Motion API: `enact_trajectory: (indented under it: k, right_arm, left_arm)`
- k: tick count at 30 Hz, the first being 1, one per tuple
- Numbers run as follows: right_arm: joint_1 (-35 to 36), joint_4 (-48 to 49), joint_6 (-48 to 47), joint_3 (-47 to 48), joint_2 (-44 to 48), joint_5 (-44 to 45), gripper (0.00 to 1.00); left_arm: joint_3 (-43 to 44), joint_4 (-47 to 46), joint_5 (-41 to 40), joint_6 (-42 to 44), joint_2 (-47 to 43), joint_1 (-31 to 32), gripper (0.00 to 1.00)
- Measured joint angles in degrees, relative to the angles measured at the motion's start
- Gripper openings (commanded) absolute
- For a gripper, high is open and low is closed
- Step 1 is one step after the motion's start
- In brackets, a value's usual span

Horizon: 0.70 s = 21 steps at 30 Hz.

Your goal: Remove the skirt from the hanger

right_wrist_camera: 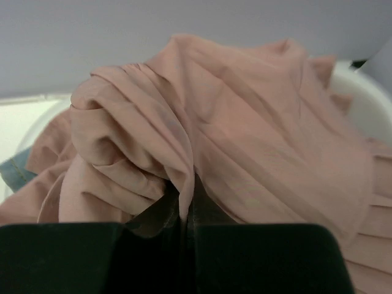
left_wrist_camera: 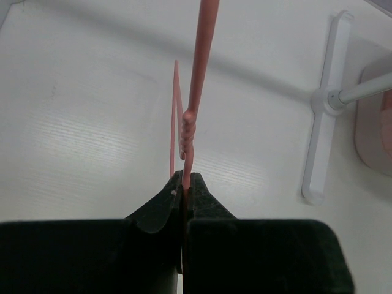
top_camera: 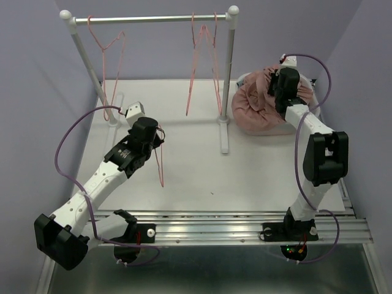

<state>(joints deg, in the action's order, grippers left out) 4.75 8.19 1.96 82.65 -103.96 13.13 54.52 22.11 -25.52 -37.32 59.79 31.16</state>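
Observation:
My right gripper keeps going into the white basket (top_camera: 280,129) and lets go there, because the pink skirt (top_camera: 254,107) is off its hanger and bunched up in the basket.
The pink skirt (top_camera: 260,104) lies bunched in a white basket (top_camera: 306,86) at the back right, off its hanger. My right gripper (top_camera: 283,92) is shut on a fold of the skirt (right_wrist_camera: 184,141) over the basket. My left gripper (top_camera: 158,136) is shut on the bare pink wire hanger (top_camera: 161,165), which hangs down over the table's left middle. In the left wrist view the hanger's twisted neck (left_wrist_camera: 188,131) rises from between the closed fingers (left_wrist_camera: 205,196).
A white clothes rail (top_camera: 147,19) stands at the back, with three empty pink hangers (top_camera: 113,46) (top_camera: 204,43) on it. Its right post and foot (top_camera: 224,131) stand between my arms. A blue garment edge (right_wrist_camera: 15,174) shows in the basket.

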Motion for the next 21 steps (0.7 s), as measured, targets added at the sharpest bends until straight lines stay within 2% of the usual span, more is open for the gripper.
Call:
enact_trajectory:
  k: [6, 10, 21]
  right_arm:
    - [0.02, -1.77, 2.45, -0.24, -9.2, -3.8, 0.04]
    - [0.13, -3.04, 3.54, -0.15, -11.63, -3.23, 0.04]
    - [-2.36, -14.21, 10.32, 12.5, -19.58, 4.39, 0.07]
  left_arm:
    - [0.0, 0.02, -0.07, 0.0, 0.15, 0.0, 0.0]
    - [0.26, 0.11, -0.13, 0.0, 0.59, 0.0, 0.0]
    - [2.73, -0.04, -0.24, 0.48, 2.82, 0.0, 0.0]
